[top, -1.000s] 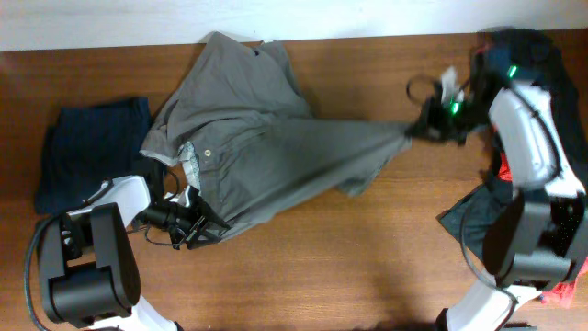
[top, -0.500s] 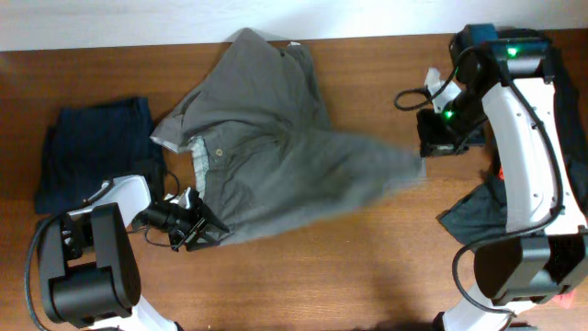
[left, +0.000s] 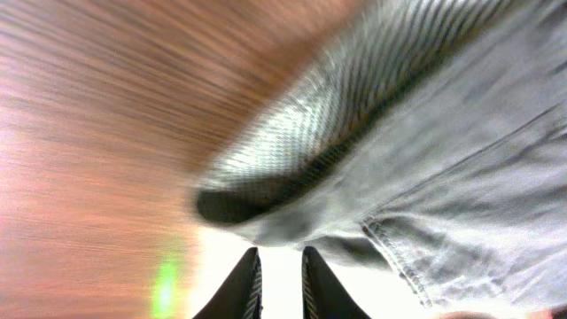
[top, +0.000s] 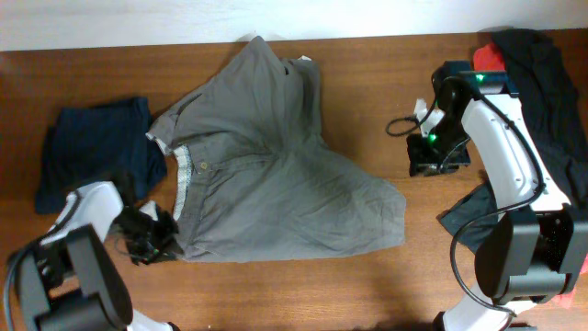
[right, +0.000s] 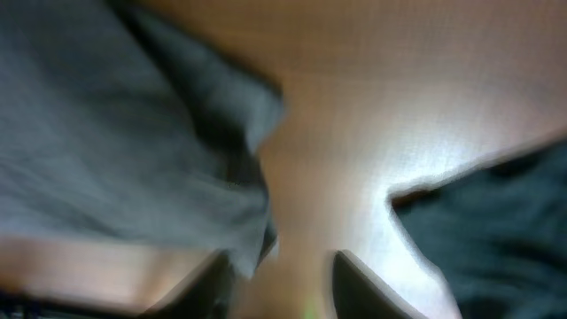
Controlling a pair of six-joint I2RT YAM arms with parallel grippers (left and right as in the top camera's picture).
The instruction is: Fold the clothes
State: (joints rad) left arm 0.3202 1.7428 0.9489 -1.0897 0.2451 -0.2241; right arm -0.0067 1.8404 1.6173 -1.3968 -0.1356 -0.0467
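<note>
I should grab the hem corner [top: 396,194] with my right gripper and pull it out straight before folding, because the shorts' far leg edge [top: 361,169] slants in toward the hem.
The clothes, a large pair of grey-khaki shorts [top: 276,175], lie spread flat across the middle of the table, waistband to the left. My left gripper [top: 147,241] sits at their lower left corner. In the left wrist view its fingers [left: 239,288] stand a narrow gap apart with nothing between them, just below the shorts' hem [left: 292,177]. My right gripper [top: 424,161] hovers to the right of the shorts, apart from them. In the blurred right wrist view that gripper [right: 283,288] is open over bare wood, with grey cloth [right: 106,151] at its left finger.
A dark navy garment [top: 92,161] lies folded at the far left. Black and red garments [top: 533,74] are heaped at the right edge, and a dark piece [top: 469,216] lies by the right arm's base. The table's back edge meets a white wall.
The right gripper opened, let go of the shorts' leg and drew back; the stretched cloth dropped flat. The left gripper slid left off the shorts' lower edge and its jaws narrowed.
</note>
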